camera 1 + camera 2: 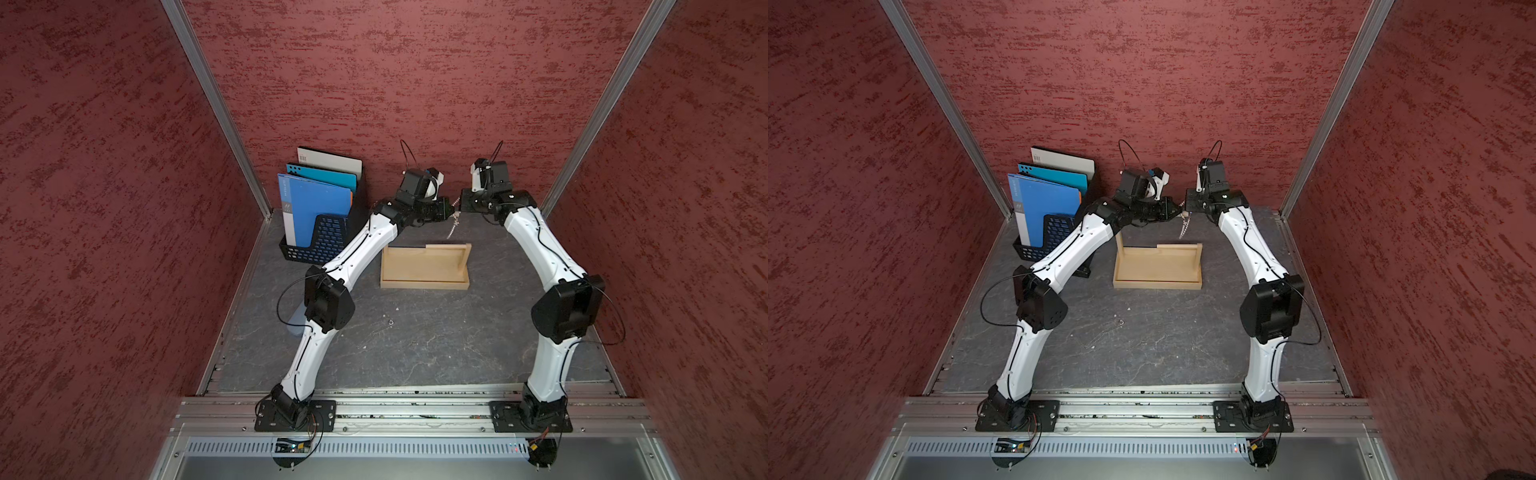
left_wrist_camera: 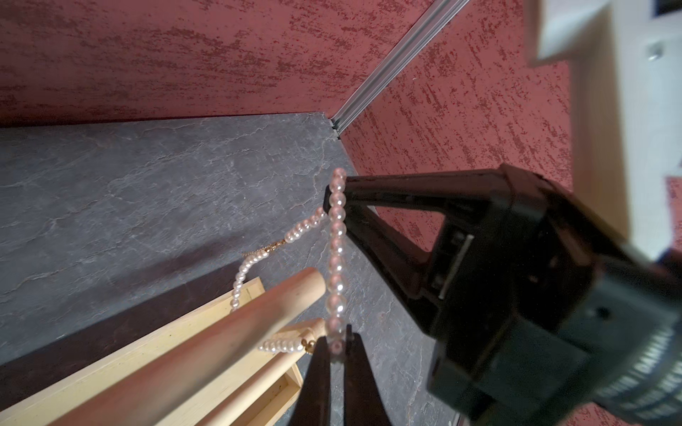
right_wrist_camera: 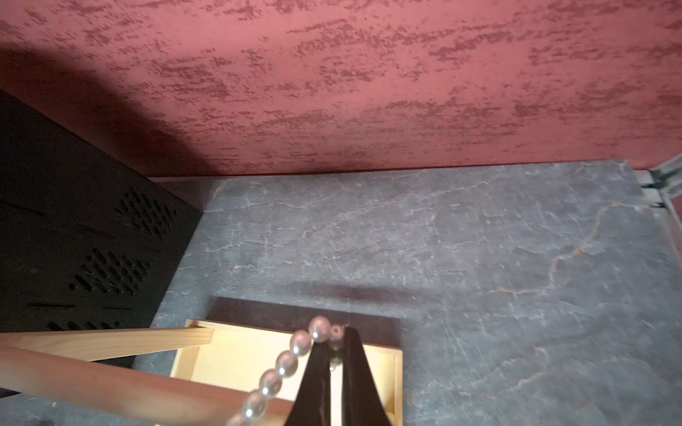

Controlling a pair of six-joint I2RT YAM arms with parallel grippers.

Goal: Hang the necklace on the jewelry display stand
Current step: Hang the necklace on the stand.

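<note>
My right gripper should carry on along the arm, as the necklace's loop is open around the dowel arm's loose end (image 2: 311,283), and then let go near the stand's upright post (image 1: 1119,244).
A pearl necklace (image 2: 336,265) is stretched between my two grippers, above the jewelry display stand (image 1: 424,270). My left gripper (image 2: 336,345) is shut on one pearl of the strand. My right gripper (image 3: 336,341) is shut on another pearl, and its black fingers (image 2: 369,191) face the left ones. The taut piece of strand runs just past the free end of the stand's long dowel arm (image 2: 310,286). The rest of the necklace (image 1: 453,226) hangs down in a loop behind that arm. In both top views the two grippers meet over the far edge of the stand's tray (image 1: 1156,270).
A black mesh file rack (image 1: 320,237) with blue folders stands left of the stand, against the back wall; its dark side (image 3: 73,239) shows in the right wrist view. Red textured walls close in the grey table (image 1: 415,340) on three sides.
</note>
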